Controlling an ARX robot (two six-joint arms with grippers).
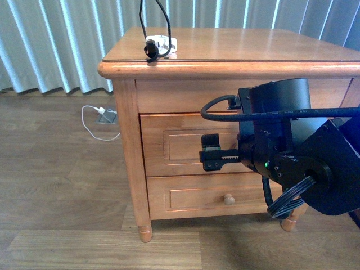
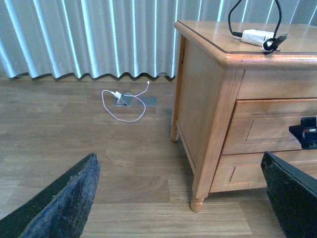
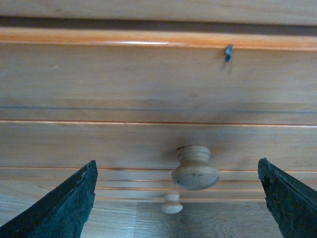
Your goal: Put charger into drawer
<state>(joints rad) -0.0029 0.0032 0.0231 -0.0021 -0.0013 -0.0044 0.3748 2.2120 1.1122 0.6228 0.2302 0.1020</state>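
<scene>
The drawer (image 2: 271, 130) is set apart from the bottom drawer by a straight seam (image 2: 247, 153), so it will slide far out alone when the robot pulls the drawer's round knob.
The charger (image 1: 161, 44), a small white block with a thin black cable looping upward, lies near the front left corner of the nightstand top; the left wrist view also shows the charger (image 2: 256, 36). The drawer (image 1: 174, 143) below it is pushed in. My right gripper (image 1: 211, 155) hovers open just in front of the drawer panel (image 3: 124, 141), its fingers (image 3: 64, 206) wide on either side of the round knob (image 3: 195, 168) without touching it. My left gripper (image 2: 179, 158) is open, high above the floor to the left of the nightstand, holding nothing.
The shallower bottom drawer (image 1: 197, 197) with its own knob (image 1: 229, 199) sits below. A white plug with white cable (image 1: 100, 113) lies on the wood floor by a floor socket, in front of grey curtains (image 1: 50, 45). The nightstand leg (image 2: 199, 198) stands ahead of my left gripper.
</scene>
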